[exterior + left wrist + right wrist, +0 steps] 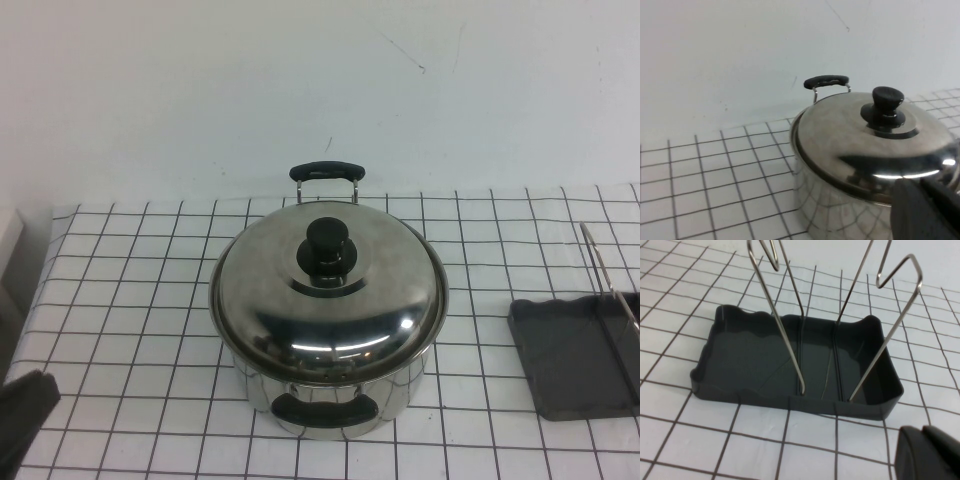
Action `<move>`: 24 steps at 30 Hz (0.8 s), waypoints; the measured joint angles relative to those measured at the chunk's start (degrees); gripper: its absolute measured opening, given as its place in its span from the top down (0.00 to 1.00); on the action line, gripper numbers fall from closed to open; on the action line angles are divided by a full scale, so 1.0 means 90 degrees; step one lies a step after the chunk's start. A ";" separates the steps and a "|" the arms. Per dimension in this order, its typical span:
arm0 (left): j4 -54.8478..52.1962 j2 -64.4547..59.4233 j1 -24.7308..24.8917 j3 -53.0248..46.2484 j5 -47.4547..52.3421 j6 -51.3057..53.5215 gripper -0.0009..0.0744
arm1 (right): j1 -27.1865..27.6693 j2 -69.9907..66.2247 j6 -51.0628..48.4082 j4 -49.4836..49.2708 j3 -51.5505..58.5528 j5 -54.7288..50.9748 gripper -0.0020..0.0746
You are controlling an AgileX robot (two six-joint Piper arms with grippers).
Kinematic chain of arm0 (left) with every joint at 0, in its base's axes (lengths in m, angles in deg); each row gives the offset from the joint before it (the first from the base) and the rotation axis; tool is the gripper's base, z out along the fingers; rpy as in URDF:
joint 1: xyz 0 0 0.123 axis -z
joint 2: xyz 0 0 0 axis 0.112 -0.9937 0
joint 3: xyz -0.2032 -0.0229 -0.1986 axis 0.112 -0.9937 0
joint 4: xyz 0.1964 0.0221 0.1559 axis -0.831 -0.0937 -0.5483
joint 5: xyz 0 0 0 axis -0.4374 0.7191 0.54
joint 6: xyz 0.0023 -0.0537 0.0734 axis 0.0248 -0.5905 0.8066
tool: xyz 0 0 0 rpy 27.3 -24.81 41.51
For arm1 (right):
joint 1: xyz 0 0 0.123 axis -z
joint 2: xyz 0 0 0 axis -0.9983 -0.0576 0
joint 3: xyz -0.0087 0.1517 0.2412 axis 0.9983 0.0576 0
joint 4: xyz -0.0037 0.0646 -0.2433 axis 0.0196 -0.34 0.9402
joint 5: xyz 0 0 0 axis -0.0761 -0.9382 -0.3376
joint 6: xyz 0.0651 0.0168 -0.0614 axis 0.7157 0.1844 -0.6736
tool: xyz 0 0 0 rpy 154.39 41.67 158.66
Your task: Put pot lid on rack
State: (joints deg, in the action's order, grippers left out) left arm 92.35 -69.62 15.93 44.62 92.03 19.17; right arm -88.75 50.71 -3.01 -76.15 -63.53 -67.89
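Observation:
The way over the pot lid [264,286] is open and its black knob [327,239] stands clear, so my left gripper should keep going to the knob and close around it.
The pot lid [290,300], domed polished steel with a black knob [327,243], sits closed on the steel pot [400,395] at the table's middle. It also shows in the left wrist view [840,125]. The rack [575,355], a dark grey tray with a wire hoop [608,285], stands at the right edge and fills the right wrist view [755,355]. My left gripper [20,420] is raised at the front left, shut and empty, its tips [920,186] well away from the pot. My right gripper [924,432] is shut and empty, close in front of the rack, out of the high view.
The pot has two black handles, one at the back [325,172] and one at the front [325,408]. The table carries a white cloth with a black grid [130,300]. A pale wall stands behind. A light object [8,235] sits at the left edge.

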 joint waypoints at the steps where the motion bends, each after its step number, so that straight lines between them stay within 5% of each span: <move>1: -0.0206 -0.0177 0.0000 0.0174 0.0011 0.0018 0.99 | 0.0000 0.0000 0.0000 0.0000 0.0000 0.0000 0.98; 5: -0.1594 -0.0992 0.0051 0.0778 -0.0037 -0.0692 0.99 | 0.0000 0.0000 0.0000 0.0000 0.0000 0.0000 0.98; 8: -0.3076 -0.1420 0.0468 0.0992 -0.0484 -0.2272 0.99 | 0.0000 0.0000 0.0000 0.0000 0.0000 0.0000 0.98; 15: -0.6514 -0.2726 0.2812 0.1032 -0.2649 -0.5240 0.94 | 0.0000 0.0000 0.0000 0.0000 0.0000 0.0000 0.98; 20: -0.6785 -0.4005 0.3247 0.1044 -0.4279 -0.5178 0.62 | 0.0000 0.0000 0.0000 0.0000 0.0000 0.0000 0.98; 24: -0.6634 -0.5135 0.3247 0.1316 -0.4892 -0.5285 0.26 | 0.0000 0.0000 0.0000 0.0000 0.0000 0.0000 0.98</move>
State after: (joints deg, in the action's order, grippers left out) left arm 32.64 -115.84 45.15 56.46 48.00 -28.39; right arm -88.75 50.71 -3.01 -76.15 -63.53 -67.89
